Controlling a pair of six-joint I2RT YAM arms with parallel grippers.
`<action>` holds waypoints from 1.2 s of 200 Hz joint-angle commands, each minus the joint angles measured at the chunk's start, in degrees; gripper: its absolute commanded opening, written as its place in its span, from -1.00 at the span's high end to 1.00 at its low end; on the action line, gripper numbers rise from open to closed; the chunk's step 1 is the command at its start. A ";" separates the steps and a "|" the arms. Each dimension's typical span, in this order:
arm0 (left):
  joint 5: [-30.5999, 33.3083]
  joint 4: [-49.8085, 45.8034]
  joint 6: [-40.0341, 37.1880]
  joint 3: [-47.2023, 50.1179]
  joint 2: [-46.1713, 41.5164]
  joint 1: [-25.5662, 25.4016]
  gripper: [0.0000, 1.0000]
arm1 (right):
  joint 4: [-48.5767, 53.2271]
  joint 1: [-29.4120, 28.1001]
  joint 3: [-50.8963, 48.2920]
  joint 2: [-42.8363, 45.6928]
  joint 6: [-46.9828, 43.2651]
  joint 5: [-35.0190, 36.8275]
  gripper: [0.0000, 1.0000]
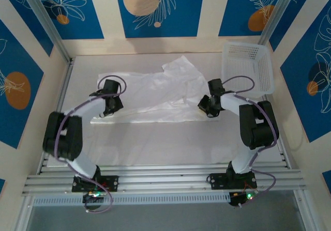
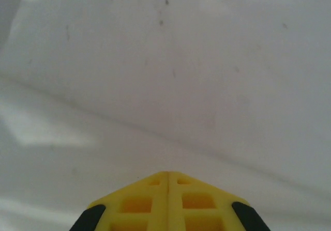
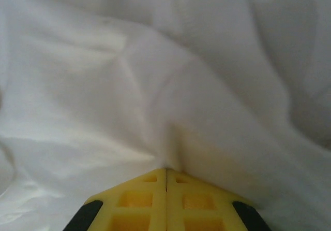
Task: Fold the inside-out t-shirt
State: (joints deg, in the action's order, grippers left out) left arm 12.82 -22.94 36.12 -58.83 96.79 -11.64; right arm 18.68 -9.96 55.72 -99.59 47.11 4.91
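My left gripper should grab the t-shirt's other back corner (image 1: 101,76) and pull the t-shirt's back edge straight with my right gripper, because that edge bunches up at one end (image 1: 182,69).
The white t-shirt (image 1: 155,94) lies spread and wrinkled across the middle of the table, with one part bunched up toward the back. My left gripper (image 1: 105,114) points down at its near left corner. In the left wrist view the yellow fingers (image 2: 139,205) of the left gripper (image 2: 168,173) are shut against a smooth white surface, and no pinched fold shows between them. My right gripper (image 1: 206,111) is at the shirt's near right edge. Close up, the right gripper (image 3: 166,169) is shut on the t-shirt (image 3: 155,86), whose cloth puckers into the tips.
A white lattice basket (image 1: 248,68) stands at the back right corner, just behind the right arm. The bare table (image 1: 155,143) runs between the shirt and the metal rails (image 1: 165,179) at the near edge. Patterned walls close in three sides.
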 commanded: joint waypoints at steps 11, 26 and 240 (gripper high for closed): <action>-4.42 -0.63 2.83 -2.71 8.51 4.43 1.00 | -1.24 0.51 -2.65 0.39 0.57 -1.82 0.81; -6.47 0.59 4.80 0.58 8.46 5.53 1.00 | 0.38 0.39 -3.94 1.77 0.74 -2.54 0.76; -9.43 5.95 -12.90 20.36 -45.22 6.01 -0.06 | 15.77 -8.05 33.40 -10.45 -36.28 21.60 0.30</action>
State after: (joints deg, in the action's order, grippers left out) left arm 1.67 -18.79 29.95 -35.16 49.69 -5.17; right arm 28.64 -19.00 79.35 -98.06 20.40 18.17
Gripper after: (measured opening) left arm 0.525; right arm 0.341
